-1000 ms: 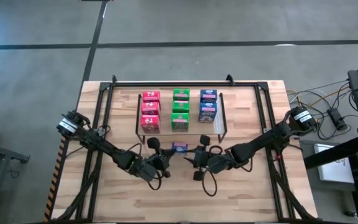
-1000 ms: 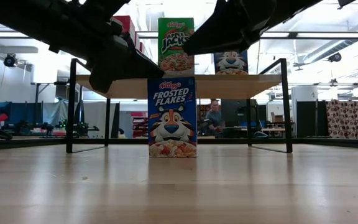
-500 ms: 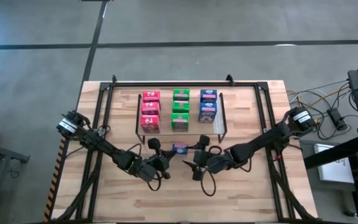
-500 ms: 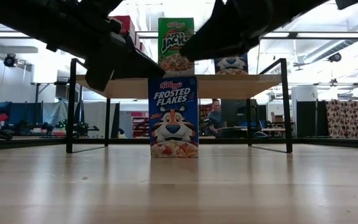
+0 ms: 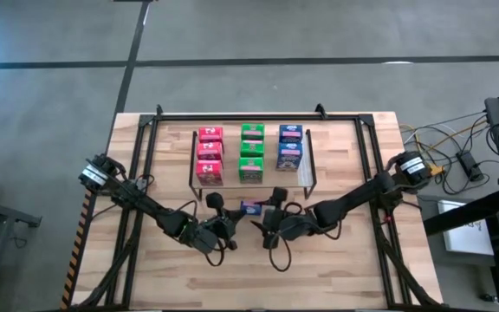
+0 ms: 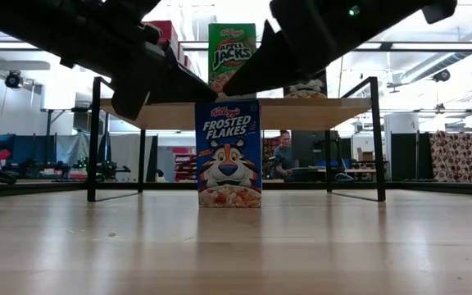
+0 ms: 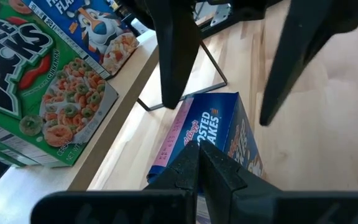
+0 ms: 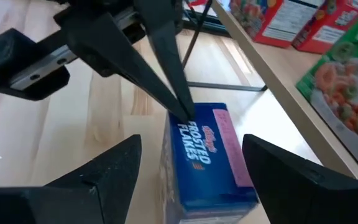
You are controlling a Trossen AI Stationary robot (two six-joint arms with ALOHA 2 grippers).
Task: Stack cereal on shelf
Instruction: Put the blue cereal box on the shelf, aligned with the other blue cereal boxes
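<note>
The blue cereal box's top (image 8: 211,155) runs at a slant across the open fingers of the robot's right gripper, so the right gripper should turn square before it closes on the box's front and back (image 8: 173,183).
One blue cereal box (image 6: 228,154) stands upright on the table in front of the shelf (image 6: 326,103); from above the box (image 5: 251,206) shows its narrow top. On the shelf (image 5: 312,178) lie rows of red (image 5: 209,156), green (image 5: 251,152) and blue (image 5: 290,147) cereal boxes. My left gripper (image 5: 232,212) is shut, its tips at the standing box's left end. My right gripper (image 8: 191,140) is open just right of that box; one finger stands before the box's near face and one behind its far face, both apart from the box. My left gripper meets the standing box with its shut fingertips (image 8: 182,111) at the top left corner (image 8: 190,119). The fingers slant down from the table's left. The box stays upright with its bottom on the table.
The black wire legs of the shelf (image 8: 229,87) stand well off to the left and right of the box. The bigger black frame (image 5: 371,165) runs round the table. Bare wood (image 5: 249,269) lies toward the near edge. A person (image 6: 283,152) sits in the room far behind the table.
My right gripper has moved toward the table's left, closer to the standing blue box, and now straddles it. My left gripper has kept its place at the box's top.
</note>
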